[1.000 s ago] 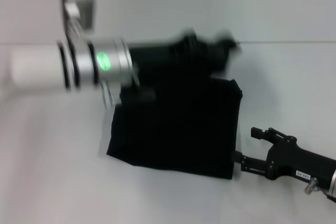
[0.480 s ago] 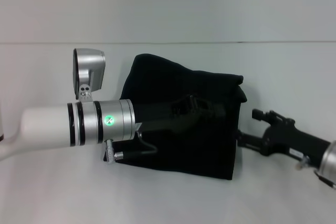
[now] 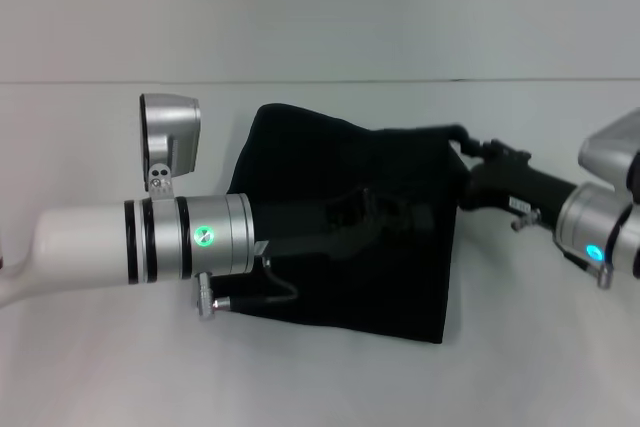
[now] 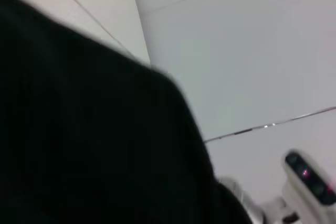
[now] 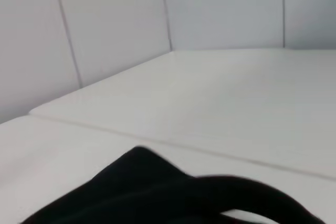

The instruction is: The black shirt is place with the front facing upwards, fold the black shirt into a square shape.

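Note:
Next, my open right gripper moves away from the shirt's corner before my left gripper pulls the shirt's edge on its side straight and square, because the black shirt's near edge slants.
The black shirt lies folded into a rough square on the white table, plain black side up, with no print showing. My left arm reaches in from the left, and its black gripper is well above the middle of the shirt, dark against dark cloth. My right gripper comes in from the right and sits at the shirt's far right corner, where the cloth edge is slightly raised. The left wrist view is mostly filled by black cloth. In the right wrist view, the shirt lies close below.
A wall rises behind the table's far edge. Bare white table surrounds the shirt on all sides. The right arm's silver wrist hangs over the table to the right of the shirt, and part of it shows in the left wrist view.
The right gripper has moved from beside the shirt's near right edge up to its far right corner. The left arm swung down from the far edge to above the shirt and has since held nearly still.

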Tool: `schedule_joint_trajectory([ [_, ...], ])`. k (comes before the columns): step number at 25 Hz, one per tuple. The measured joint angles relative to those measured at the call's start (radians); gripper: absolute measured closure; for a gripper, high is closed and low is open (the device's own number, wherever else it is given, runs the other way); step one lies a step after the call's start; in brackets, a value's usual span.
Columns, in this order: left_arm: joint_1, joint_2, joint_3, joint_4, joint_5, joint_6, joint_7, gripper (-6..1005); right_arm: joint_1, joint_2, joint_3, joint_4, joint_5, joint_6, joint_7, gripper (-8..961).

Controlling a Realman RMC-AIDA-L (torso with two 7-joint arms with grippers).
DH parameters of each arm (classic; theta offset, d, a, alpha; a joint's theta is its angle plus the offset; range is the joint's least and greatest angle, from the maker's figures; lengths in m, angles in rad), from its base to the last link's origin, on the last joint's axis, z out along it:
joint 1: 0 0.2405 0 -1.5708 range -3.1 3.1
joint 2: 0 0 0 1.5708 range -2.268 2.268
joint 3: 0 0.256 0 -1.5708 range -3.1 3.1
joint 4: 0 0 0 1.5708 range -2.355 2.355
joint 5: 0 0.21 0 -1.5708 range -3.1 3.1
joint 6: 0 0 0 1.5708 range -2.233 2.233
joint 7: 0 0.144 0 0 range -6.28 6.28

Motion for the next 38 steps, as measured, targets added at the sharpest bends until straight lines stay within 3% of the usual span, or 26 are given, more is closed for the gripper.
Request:
schedule_joint_trajectory([
  [8,0.036,-0.001,0.072,-0.005,0.007,-0.013,0.003,903,0.017,-0.004,0.000,-0.023,0.044,0.029,-0.004,8],
  [14,0.048,-0.002,0.102,-0.011,0.008,-0.039,0.021,896,0.000,-0.003,0.014,-0.023,0.046,0.127,-0.006,9],
  [19,0.050,-0.001,0.140,-0.011,0.006,-0.008,0.054,890,-0.025,-0.004,0.162,-0.024,0.049,0.214,0.000,9],
  [23,0.077,0.000,0.134,0.005,-0.024,0.069,0.116,885,-0.073,-0.008,0.300,-0.024,0.069,0.154,0.003,9],
  [28,0.095,0.023,0.136,0.047,-0.052,0.168,0.117,879,-0.130,-0.010,0.329,-0.021,0.110,-0.022,0.012,9],
  [33,0.075,0.078,0.177,0.060,-0.045,0.244,0.063,687,-0.166,-0.014,0.274,-0.024,0.103,-0.158,0.080,9],
  [36,0.094,0.097,0.145,0.108,-0.060,0.255,0.108,548,-0.186,-0.036,0.190,-0.028,0.083,-0.219,0.236,9],
  [38,0.120,0.101,0.078,0.147,-0.073,0.240,0.209,448,-0.193,-0.057,0.142,-0.034,0.046,-0.245,0.392,8],
])
